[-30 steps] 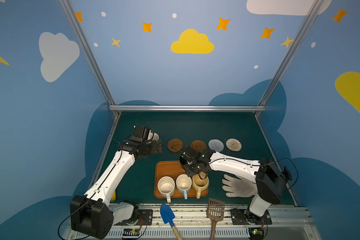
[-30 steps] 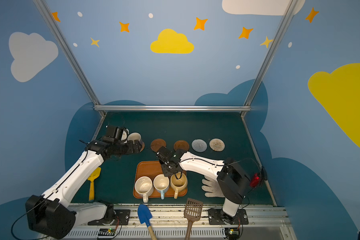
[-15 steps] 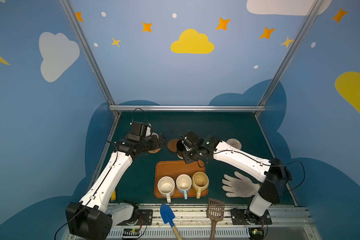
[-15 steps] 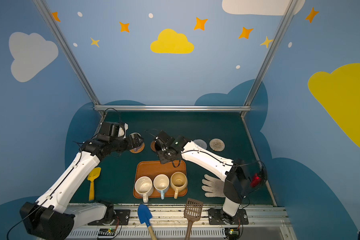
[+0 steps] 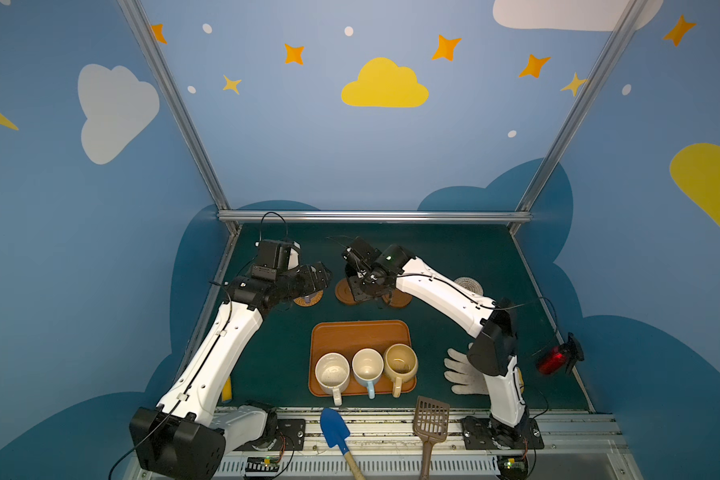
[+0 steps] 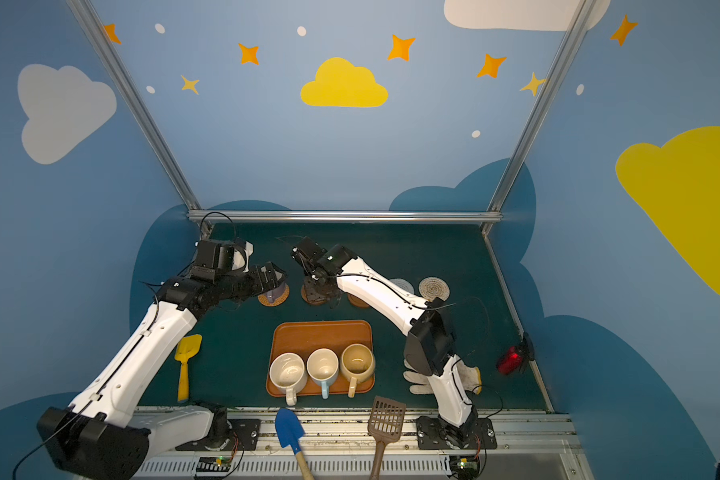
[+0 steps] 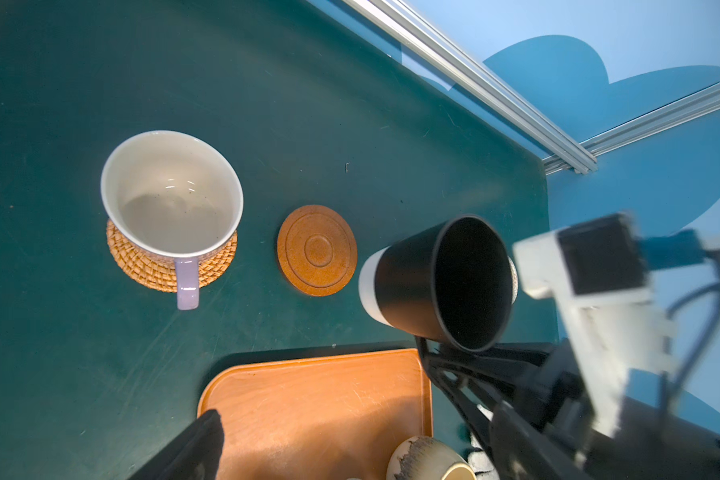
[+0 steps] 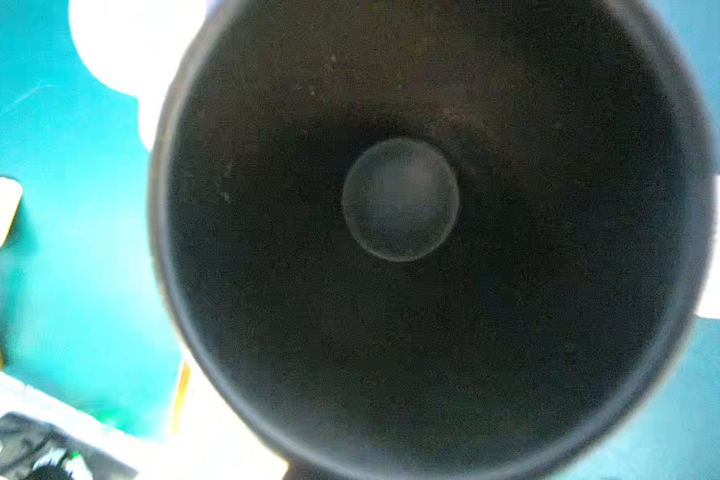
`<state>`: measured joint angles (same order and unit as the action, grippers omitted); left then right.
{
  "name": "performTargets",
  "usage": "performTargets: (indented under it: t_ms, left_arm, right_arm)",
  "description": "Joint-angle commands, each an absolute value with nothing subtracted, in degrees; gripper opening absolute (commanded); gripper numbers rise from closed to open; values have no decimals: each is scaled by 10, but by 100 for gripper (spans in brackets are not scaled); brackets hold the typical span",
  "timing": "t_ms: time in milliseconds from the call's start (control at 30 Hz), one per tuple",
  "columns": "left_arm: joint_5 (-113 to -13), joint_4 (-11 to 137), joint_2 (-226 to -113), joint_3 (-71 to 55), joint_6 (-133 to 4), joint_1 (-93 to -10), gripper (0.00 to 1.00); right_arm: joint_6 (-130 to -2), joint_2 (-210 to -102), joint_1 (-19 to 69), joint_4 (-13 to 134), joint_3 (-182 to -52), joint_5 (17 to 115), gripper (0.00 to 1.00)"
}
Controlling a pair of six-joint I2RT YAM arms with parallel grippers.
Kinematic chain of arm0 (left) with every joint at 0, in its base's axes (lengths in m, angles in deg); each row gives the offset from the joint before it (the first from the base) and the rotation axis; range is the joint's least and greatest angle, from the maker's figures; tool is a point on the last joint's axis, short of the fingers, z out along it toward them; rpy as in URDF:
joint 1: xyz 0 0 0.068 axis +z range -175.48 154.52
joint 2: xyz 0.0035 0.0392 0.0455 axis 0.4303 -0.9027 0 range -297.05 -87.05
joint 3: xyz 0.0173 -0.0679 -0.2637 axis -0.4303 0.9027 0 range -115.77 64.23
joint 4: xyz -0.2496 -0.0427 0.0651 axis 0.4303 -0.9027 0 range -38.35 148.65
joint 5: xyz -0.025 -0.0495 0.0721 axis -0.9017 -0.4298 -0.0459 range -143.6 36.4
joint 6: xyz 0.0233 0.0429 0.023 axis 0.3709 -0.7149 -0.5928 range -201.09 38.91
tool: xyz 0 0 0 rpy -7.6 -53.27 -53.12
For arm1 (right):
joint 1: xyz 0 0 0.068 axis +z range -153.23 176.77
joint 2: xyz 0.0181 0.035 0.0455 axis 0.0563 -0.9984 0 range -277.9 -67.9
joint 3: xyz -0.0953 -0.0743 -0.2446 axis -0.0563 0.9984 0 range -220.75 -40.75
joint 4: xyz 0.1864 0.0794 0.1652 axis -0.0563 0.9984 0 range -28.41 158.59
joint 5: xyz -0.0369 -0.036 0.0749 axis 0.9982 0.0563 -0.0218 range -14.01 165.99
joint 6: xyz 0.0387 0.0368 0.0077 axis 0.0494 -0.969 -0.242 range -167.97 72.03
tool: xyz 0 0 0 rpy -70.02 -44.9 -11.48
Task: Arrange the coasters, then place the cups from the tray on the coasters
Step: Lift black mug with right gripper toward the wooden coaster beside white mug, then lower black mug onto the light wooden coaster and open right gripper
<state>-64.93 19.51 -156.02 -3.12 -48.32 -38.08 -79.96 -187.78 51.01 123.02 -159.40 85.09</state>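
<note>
The black cup's white bottom points at the empty brown coaster beside the lilac cup. My right gripper keeps moving there until that bottom rests flat.
A lilac cup stands on the orange rattan coaster, and my left gripper hovers open just beside it, holding nothing. My right gripper is shut on a black cup, which hangs tilted in the air next to a brown wooden coaster. The black cup's dark inside fills the right wrist view and hides the jaws. Further right lie another brown coaster, a grey-white coaster and a beige coaster. The tray holds the cream-white, pale blue and tan-yellow cups.
A white glove lies right of the tray under the right arm, with a red object near the right wall. A blue shovel and a brown slotted scoop sit on the front rail. A yellow shovel lies at front left.
My right gripper has lifted the black cup off the tray and carried it back to the coaster row. My left gripper has drawn away from the lilac cup, staying open.
</note>
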Motion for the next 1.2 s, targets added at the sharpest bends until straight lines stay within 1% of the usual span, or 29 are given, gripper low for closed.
performTargets:
  t_ms: [0,100,333,467,833,1167]
  left_arm:
    - [-648,208,-1561,-17,-489,-376,100]
    - [-630,233,-1546,7,-488,-370,99]
    - [-657,262,-1556,30,-486,-348,99]
    - [-656,237,-1575,15,-505,-345,99]
    - [-666,254,-1571,52,-513,-336,99]
    - [-663,249,-1557,62,-517,-331,100]
  right_arm:
    - [-828,-1890,508,1228,-1650,879,0]
    - [-845,-1917,504,1226,-1669,878,0]
    - [-869,-1956,489,1186,-1677,883,0]
    - [-869,-1974,480,1170,-1685,872,0]
    - [-864,-2040,484,1184,-1743,847,0]
    - [-866,-2054,499,1186,-1723,841,0]
